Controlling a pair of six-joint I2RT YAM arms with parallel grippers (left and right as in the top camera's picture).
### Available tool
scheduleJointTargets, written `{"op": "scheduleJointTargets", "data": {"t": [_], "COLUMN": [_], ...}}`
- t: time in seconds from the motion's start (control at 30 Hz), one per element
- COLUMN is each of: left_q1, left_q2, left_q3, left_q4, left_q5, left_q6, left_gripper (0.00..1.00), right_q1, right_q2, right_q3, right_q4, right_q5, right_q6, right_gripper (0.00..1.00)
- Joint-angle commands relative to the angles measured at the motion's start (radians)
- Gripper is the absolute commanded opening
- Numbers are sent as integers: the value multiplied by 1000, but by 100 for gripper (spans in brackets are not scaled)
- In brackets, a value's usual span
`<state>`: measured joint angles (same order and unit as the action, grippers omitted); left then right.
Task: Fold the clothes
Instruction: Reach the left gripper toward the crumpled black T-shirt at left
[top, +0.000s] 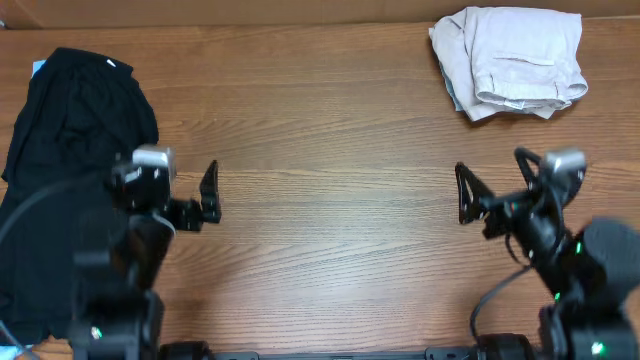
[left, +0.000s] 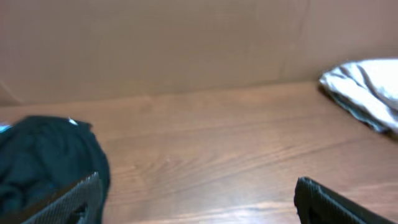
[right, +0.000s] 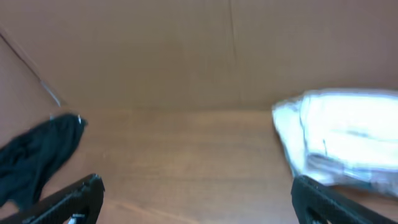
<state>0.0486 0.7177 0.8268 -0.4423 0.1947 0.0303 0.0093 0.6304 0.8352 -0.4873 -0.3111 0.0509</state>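
My left gripper should keep moving down toward the fabric (left: 94, 155) until its fingers are on both sides of the free edge of the black clothes (top: 151, 126), because it hangs open beside that edge.
The clothes (top: 80, 115) are a crumpled heap of black fabric at the table's left edge, with a small white label (top: 118, 66) near the top. The heap runs down the left side, partly hidden under my left arm. My left gripper (top: 210, 192) hangs open just right of the heap, touching nothing. In the left wrist view the clothes (left: 43, 155) lie beyond the left finger, and the gripper (left: 196, 199) has only bare wood between its fingers. My right gripper (top: 462, 193) is open over bare wood at the right. The right wrist view has the clothes (right: 37, 155) far left of that gripper (right: 196, 199).
A folded beige garment (top: 515, 60) lies at the back right, also seen as a pale bundle (left: 367, 87) from the left wrist and as a pale blurred bundle (right: 348, 137) from the right wrist. A brown cardboard wall (right: 186, 56) closes off the back of the table.
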Motion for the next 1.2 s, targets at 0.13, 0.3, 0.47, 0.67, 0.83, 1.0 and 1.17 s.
{"op": "scheduleJointTargets", "data": {"t": [0.13, 0.3, 0.47, 0.67, 0.83, 1.0, 1.17], "left_q1": [10, 10, 10, 11, 19, 50, 117], "left_q2": [209, 252, 291, 337, 482, 693, 897], "left_q3": [311, 315, 315, 315, 315, 315, 315], "left_q4": [-244, -238, -249, -254, -261, -255, -256], "left_q5": [134, 137, 217, 145, -164, -270, -283], "left_q6": [15, 14, 14, 5, -133, -204, -282], "left_gripper": [100, 100, 100, 100, 100, 100, 100], "right_q1": [6, 6, 6, 6, 6, 6, 6], "right_q2": [279, 397, 486, 568, 584, 584, 584], "right_q3": [286, 297, 296, 296, 296, 296, 291], "right_q4": [-182, -150, -177, -184, -164, -151, -152], "right_q5": [-153, -263, -312, -308, -308, -308, -293], "right_q6": [-2, 6, 5, 5, 6, 6, 6], "right_gripper": [100, 100, 100, 100, 100, 100, 100]}}
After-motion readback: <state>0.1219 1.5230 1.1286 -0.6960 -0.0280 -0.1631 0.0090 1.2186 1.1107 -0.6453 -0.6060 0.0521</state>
